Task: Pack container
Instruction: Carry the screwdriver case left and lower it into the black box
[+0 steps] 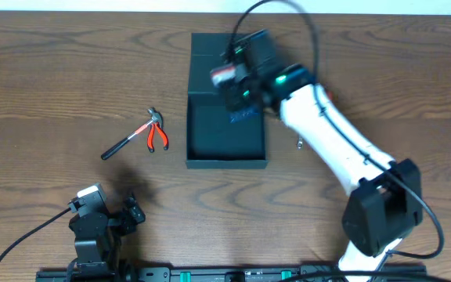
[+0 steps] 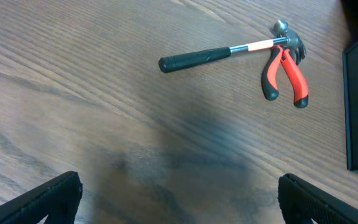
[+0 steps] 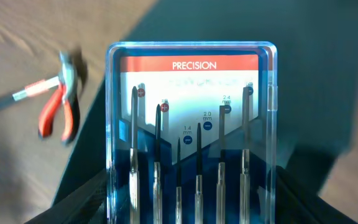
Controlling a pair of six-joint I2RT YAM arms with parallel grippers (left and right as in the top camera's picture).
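Note:
I should now lower the screwdriver case with my right gripper while it is above the open container's clear bottom [image 1: 239, 141], and let go when the case rests inside.
The container [image 1: 225, 163] is a dark box, open, with its flap lid [image 1: 210, 45] lying back on the far side. My right gripper [image 1: 241, 106] hovers over the box interior. It is shut on a clear-and-blue precision screwdriver case [image 3: 191, 137], whose lower sides sit between its fingers [image 3: 191, 208]. The container lid [image 3: 316, 93] shows behind the case. My left gripper [image 2: 179, 199] is open and empty above bare table at the front left, also visible in the overhead view [image 1: 131, 211].
A black-handled hammer [image 1: 128, 142] [image 2: 222, 53] and red-handled pliers [image 1: 157, 137] [image 2: 284, 74] lie touching, left of the container. Both show in the right wrist view [image 3: 58, 112]. A small metal item [image 1: 297, 143] lies right of the box.

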